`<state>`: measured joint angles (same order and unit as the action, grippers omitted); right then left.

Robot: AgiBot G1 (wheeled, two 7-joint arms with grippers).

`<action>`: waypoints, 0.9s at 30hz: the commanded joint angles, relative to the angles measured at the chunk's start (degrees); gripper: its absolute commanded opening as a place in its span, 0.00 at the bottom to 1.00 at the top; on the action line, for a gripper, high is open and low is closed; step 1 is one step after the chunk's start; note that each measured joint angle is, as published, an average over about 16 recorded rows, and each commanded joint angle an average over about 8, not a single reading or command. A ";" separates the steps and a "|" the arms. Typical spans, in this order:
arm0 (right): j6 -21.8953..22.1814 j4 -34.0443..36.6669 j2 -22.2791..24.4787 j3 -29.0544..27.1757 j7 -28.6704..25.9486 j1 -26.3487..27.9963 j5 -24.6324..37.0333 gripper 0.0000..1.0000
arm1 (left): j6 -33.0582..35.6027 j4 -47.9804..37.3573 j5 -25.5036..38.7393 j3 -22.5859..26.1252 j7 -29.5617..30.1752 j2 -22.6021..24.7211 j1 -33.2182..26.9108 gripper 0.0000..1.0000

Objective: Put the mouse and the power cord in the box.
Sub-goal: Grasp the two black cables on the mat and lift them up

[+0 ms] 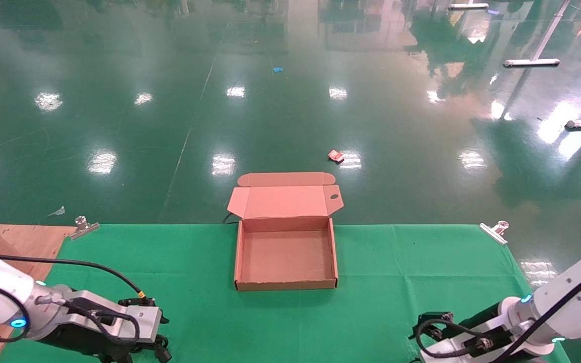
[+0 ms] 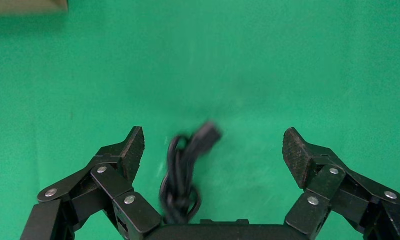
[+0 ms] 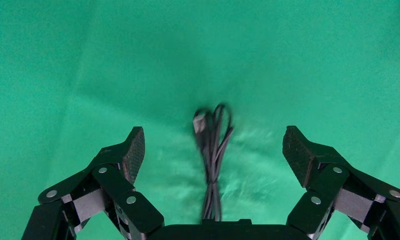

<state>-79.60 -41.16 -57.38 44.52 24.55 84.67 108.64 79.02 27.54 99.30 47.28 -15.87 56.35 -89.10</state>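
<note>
My gripper is about to lift the thin black bundled cable (image 3: 214, 167), which shows a USB plug (image 3: 200, 123), so I should expect the mouse to come along and hang from the cable.
The brown cardboard box (image 1: 242, 252) lies open and empty at the middle of the green cloth, its lid folded back past the table's far edge. My left gripper (image 2: 213, 137) is open low over the cloth, with the power cord (image 2: 180, 172), a thick black bundle with its plug end outward, lying between the fingers. In the head view this left gripper (image 1: 159, 348) is at the near left. My right gripper (image 3: 213, 132) is open at the near right, over a thin black bundled cable (image 3: 211, 150). The mouse itself is out of view.
Metal clips (image 1: 83, 225) (image 1: 495, 231) pin the cloth at the far left and far right corners. A wooden board (image 1: 18, 242) borders the cloth on the left. Green cloth (image 1: 396, 272) stretches between both grippers and the box.
</note>
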 commanded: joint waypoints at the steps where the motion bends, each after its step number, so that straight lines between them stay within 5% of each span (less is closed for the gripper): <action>1: 0.90 3.23 -1.39 0.99 2.18 0.64 1.69 1.00 | -2.01 -2.39 2.29 1.08 -1.37 1.32 -0.63 1.00; 23: 12.05 29.59 -11.85 2.55 15.69 5.81 5.01 1.00 | -11.31 -19.23 4.37 1.55 -11.46 5.41 -2.96 1.00; 24: 12.19 30.30 -12.12 2.52 16.16 5.97 4.96 0.96 | -11.47 -19.75 4.29 1.50 -11.78 5.45 -2.99 0.99; 27: 12.56 32.17 -12.78 2.47 17.41 6.37 4.85 0.66 | -12.32 -21.15 4.31 1.47 -12.45 5.58 -3.17 0.64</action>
<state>-67.13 -9.31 -70.03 47.03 41.79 91.01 113.55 66.61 6.65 103.70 48.80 -28.10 61.96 -92.31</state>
